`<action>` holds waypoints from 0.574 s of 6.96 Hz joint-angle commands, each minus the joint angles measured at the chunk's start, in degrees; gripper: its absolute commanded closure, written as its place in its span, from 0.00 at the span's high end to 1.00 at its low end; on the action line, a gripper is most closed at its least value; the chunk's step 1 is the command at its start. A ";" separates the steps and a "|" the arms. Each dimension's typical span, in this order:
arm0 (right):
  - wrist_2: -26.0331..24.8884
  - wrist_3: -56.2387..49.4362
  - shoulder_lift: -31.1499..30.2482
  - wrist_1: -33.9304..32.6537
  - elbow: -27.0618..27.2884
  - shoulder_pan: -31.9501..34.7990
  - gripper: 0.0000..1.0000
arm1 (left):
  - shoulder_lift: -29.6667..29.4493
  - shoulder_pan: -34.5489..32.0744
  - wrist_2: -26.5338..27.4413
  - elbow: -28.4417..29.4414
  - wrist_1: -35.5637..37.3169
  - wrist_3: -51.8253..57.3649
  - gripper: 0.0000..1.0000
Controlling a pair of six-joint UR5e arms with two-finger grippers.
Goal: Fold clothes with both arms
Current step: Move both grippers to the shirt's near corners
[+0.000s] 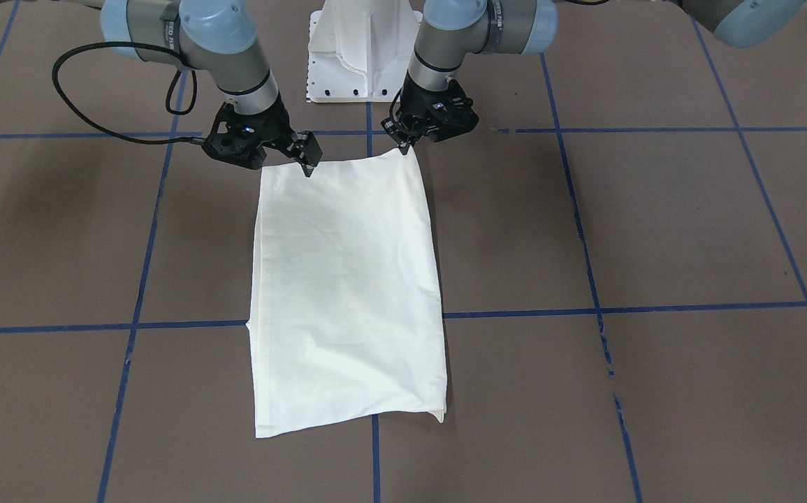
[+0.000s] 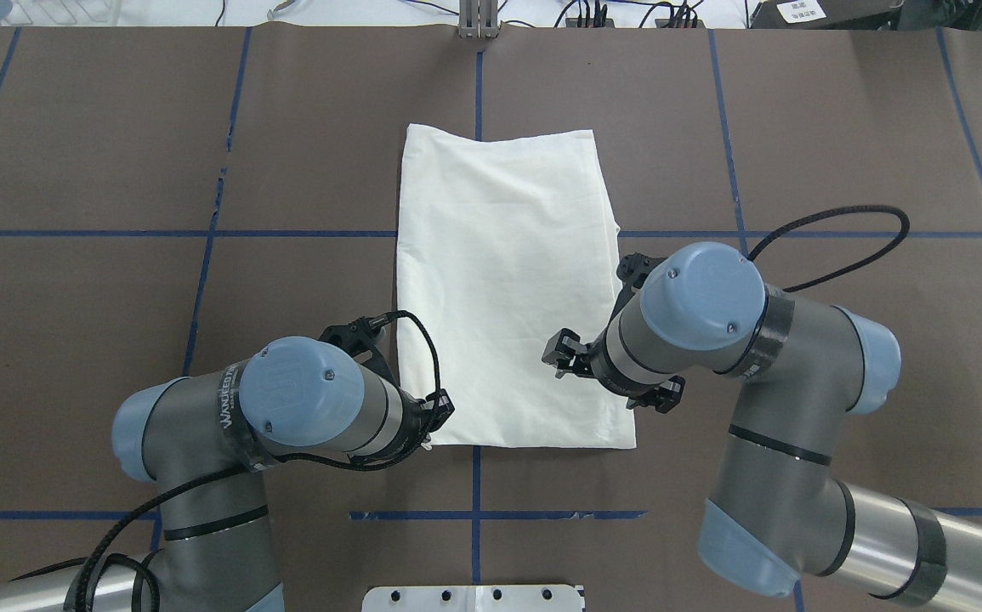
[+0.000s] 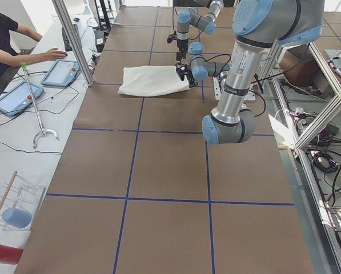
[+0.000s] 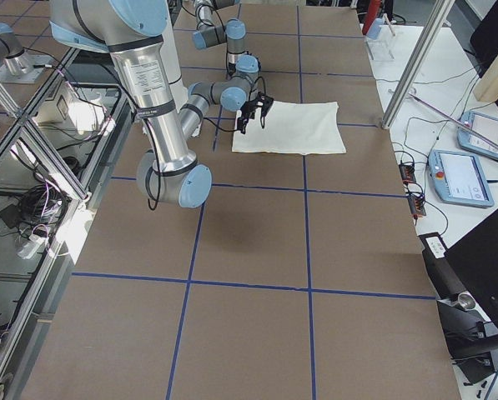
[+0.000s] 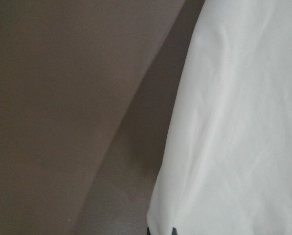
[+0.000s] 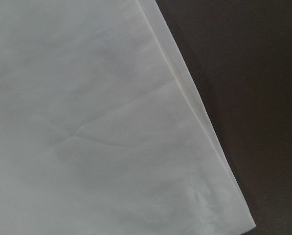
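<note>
My right gripper should pinch the shirt's other near corner before the fold, because that corner lies free and only my left gripper holds the shirt's near edge [image 1: 408, 158].
The clothes are one cream shirt [image 1: 347, 279] [image 2: 503, 280], folded into a tall rectangle with its plain side up, in the middle of the brown table [image 1: 655, 223]. My left gripper [image 1: 406, 148] [image 2: 431, 429] is at the shirt's near left corner, shut on the slightly lifted edge. The left wrist view shows the cloth [image 5: 243, 122] running down to two close-set fingertips. My right gripper [image 1: 308, 168] [image 2: 559, 361] hovers over the shirt's near right part, open and holding nothing. The right wrist view shows only flat cloth [image 6: 97, 122], its edge and corner, and the table beside it.
The white pedestal base [image 1: 365, 49] [image 2: 473, 599] stands at the robot's edge between the arms. Blue tape lines cross the table. A person [image 3: 1, 40] sits at a side bench with tablets [image 3: 59, 72] beyond the table's far edge.
</note>
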 commanded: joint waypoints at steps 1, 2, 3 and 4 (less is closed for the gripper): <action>-6.15 9.39 -1.92 1.09 -1.19 -5.38 1.00 | -0.23 0.09 0.03 0.45 -0.38 0.01 0.00; -6.24 9.39 -2.36 1.09 -2.51 -5.91 1.00 | -0.23 0.09 0.03 0.54 -0.47 0.01 0.00; -6.24 9.39 -2.10 1.09 -3.91 -6.26 1.00 | -0.31 0.09 0.03 0.19 -0.39 0.01 0.00; -6.24 9.39 -2.01 1.09 -4.10 -6.18 1.00 | -0.40 0.09 0.03 0.10 -0.39 0.01 0.00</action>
